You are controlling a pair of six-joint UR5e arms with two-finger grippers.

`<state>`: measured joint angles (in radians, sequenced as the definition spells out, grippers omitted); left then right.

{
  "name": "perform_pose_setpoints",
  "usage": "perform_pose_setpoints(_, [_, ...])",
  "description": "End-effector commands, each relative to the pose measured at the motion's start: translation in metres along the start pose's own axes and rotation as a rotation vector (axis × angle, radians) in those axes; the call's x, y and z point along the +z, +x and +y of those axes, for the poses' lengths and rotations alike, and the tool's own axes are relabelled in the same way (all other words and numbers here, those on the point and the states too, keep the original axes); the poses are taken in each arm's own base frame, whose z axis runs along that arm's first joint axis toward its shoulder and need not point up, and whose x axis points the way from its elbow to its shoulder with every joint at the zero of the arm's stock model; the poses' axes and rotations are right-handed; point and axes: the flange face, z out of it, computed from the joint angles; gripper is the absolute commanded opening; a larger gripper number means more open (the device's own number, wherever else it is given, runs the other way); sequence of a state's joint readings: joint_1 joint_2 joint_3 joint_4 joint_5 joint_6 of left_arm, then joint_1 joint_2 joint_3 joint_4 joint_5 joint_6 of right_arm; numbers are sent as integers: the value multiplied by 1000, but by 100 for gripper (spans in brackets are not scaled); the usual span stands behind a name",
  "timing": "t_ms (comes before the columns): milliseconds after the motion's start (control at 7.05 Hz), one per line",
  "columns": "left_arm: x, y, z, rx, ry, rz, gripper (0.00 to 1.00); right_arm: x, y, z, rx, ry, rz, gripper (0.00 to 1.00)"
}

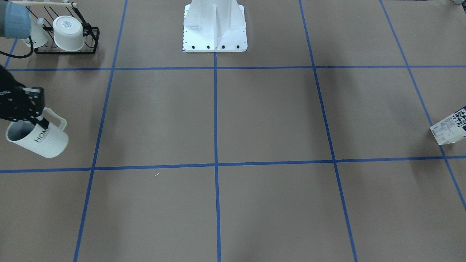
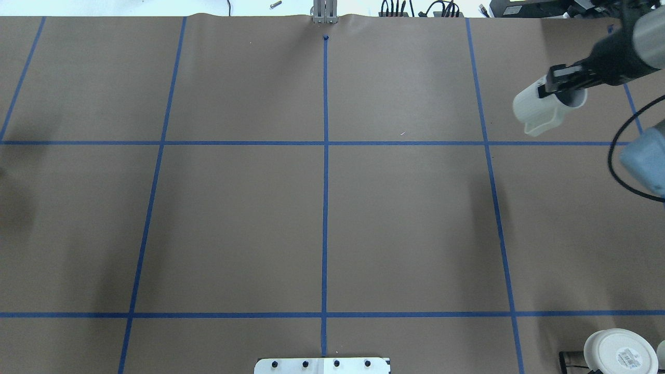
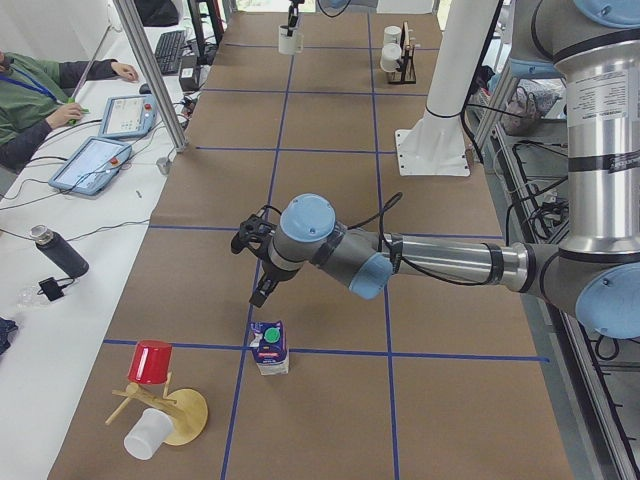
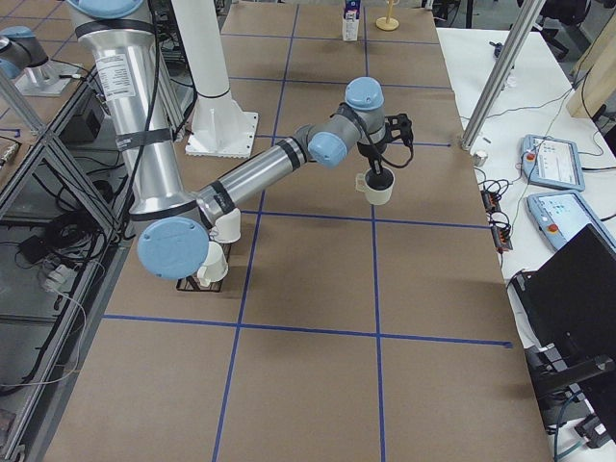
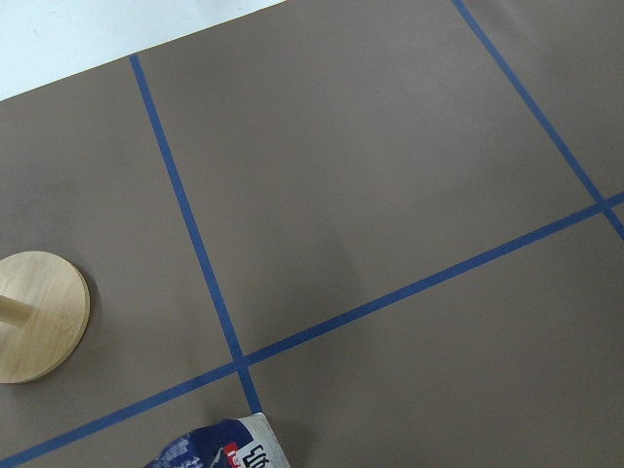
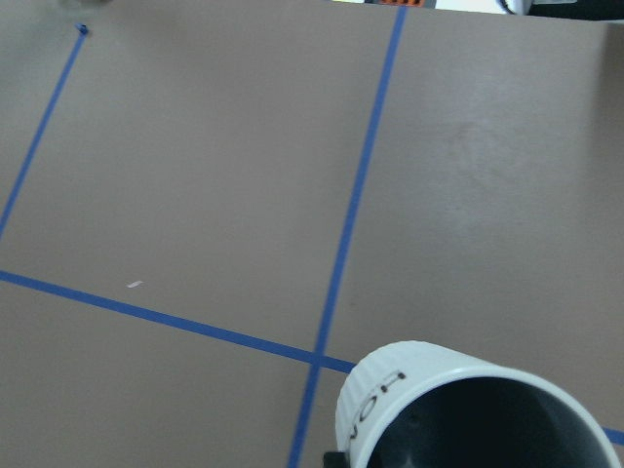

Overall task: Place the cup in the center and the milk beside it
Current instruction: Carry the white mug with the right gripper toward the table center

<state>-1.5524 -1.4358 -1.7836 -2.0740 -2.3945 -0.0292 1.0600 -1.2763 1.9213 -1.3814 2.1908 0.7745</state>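
My right gripper should carry on carrying the cup until the cup's base rests on the center (image 1: 221, 115). It holds the cup by its rim (image 1: 14, 133), the cup's base is free and the center is clear.
My right gripper (image 1: 34, 118) is shut on the rim of the cup (image 1: 38, 140), a white ribbed mug with dark lettering. It holds the cup upright above the table at the robot's far right, also seen in the overhead view (image 2: 540, 109) and the right wrist view (image 6: 458, 409). The milk (image 3: 270, 347), a navy-and-white carton with a green cap, stands at the robot's far left (image 1: 449, 128). My left gripper (image 3: 260, 290) hovers just above and behind it; I cannot tell whether it is open. The center (image 2: 325, 228) holds nothing.
A black rack (image 1: 91, 40) at the robot's right holds a wider white cup (image 1: 68, 33) and another mug. The white robot base (image 1: 214, 32) stands at mid back. A wooden stand (image 3: 180, 412) with a red cup is near the milk. An operator (image 3: 35, 95) sits at the side table.
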Motion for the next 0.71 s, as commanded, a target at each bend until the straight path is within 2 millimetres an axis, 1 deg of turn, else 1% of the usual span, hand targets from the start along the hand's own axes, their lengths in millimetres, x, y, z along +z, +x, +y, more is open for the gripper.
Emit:
perform_pose_setpoints(0, [1, -1, 1, -2, -2, 0, 98, 52, -158, 22, 74, -50, 160, 0])
perform_pose_setpoints(142, [2, -2, 2, -5, -5, 0, 98, 73, -214, 47, 83, -41, 175, 0])
perform_pose_setpoints(284, [3, -3, 2, -8, -6, 0, 98, 90, -265, 71, 55, -30, 172, 0])
perform_pose_setpoints(426, [4, -4, 3, -10, -8, 0, 98, 115, -308, 99, 7, -14, 193, 0])
perform_pose_setpoints(567, [6, -6, 5, -16, -13, 0, 98, 139, -351, 112, 0, -12, 216, 0])
